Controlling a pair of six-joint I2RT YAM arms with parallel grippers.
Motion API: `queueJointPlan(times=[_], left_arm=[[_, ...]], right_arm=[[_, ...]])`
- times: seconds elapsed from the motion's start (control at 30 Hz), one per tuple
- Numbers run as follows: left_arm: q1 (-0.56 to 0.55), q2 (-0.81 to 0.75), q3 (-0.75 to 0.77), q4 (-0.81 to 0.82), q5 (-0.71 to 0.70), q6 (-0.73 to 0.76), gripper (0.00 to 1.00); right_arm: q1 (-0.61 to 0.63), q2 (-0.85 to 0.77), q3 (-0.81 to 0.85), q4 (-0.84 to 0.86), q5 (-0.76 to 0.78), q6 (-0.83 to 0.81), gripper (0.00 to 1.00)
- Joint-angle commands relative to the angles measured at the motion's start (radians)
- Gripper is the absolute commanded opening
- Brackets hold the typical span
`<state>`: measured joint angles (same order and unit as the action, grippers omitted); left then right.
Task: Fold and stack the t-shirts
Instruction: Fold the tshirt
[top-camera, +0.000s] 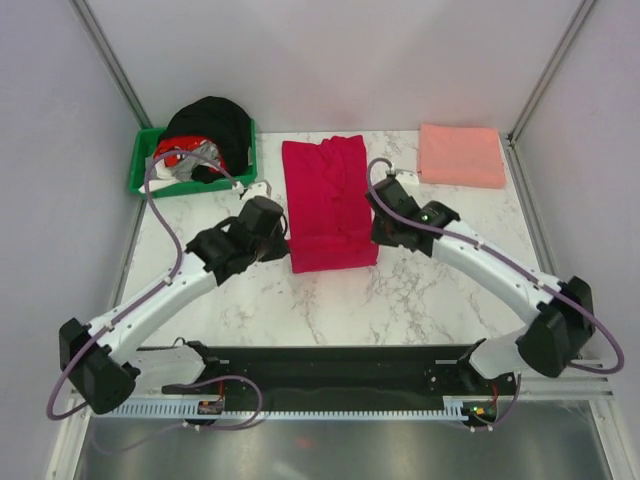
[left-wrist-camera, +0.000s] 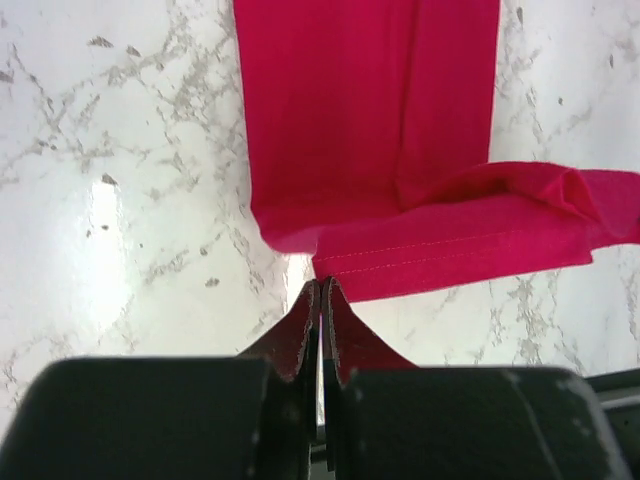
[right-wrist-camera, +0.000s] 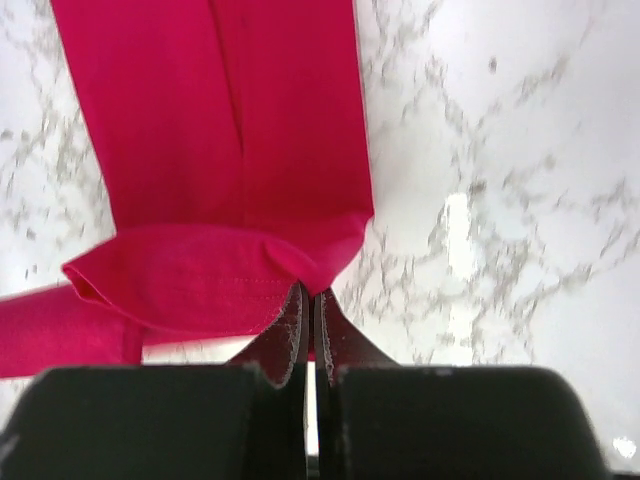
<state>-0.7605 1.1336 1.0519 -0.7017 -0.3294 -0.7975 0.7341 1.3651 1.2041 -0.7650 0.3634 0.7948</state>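
I should carry on moving the hem toward the t-shirt's far end with my right gripper, since both hem corners (top-camera: 368, 238) are over the t-shirt's long edges, and let go at the t-shirt's middle (top-camera: 328, 203).
The crimson red t-shirt (top-camera: 325, 200) lies as a long narrow strip in the middle of the marble table, its near end doubled over. My left gripper (top-camera: 284, 224) is at the strip's left edge, shut, its tips (left-wrist-camera: 320, 284) pinching the stitched hem (left-wrist-camera: 450, 252). At the right edge, my right gripper (top-camera: 377, 213) is also shut, with a bunched corner of the red cloth (right-wrist-camera: 200, 280) caught between its tips (right-wrist-camera: 311, 293). The salmon pink t-shirt (top-camera: 462, 155) rests folded flat at the back right, away from both grippers.
A green plastic bin (top-camera: 142, 165) at the back left holds a heap of black and other clothes (top-camera: 208, 130). Metal frame posts rise at the back corners. Bare marble (top-camera: 400, 300) stretches between the red shirt and the arm bases.
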Motion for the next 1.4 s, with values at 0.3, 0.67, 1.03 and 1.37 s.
queueJointPlan(times=[0.3,0.67,1.03,1.37], left_arm=[[0.3,0.426,0.304,0.149,0.225,0.259,0.02],[0.392,0.745,0.468,0.171,0.276,0.325,0.02],[0.518,1.057,0.847,0.007,0.562,0.339,0.92],[0.492,0.746,0.664,-0.039,0.527,0.363,0.95]], right_arm=[[-0.176,0.468,0.437,0.047,-0.04,-0.244,0.0],[-0.263,0.721,0.564,0.124,-0.158,-0.296,0.0],[-0.344,0.947,0.989,0.006,-0.261,-0.315,0.83],[-0.311,0.464,0.294,0.229,-0.34,-0.261,0.81]])
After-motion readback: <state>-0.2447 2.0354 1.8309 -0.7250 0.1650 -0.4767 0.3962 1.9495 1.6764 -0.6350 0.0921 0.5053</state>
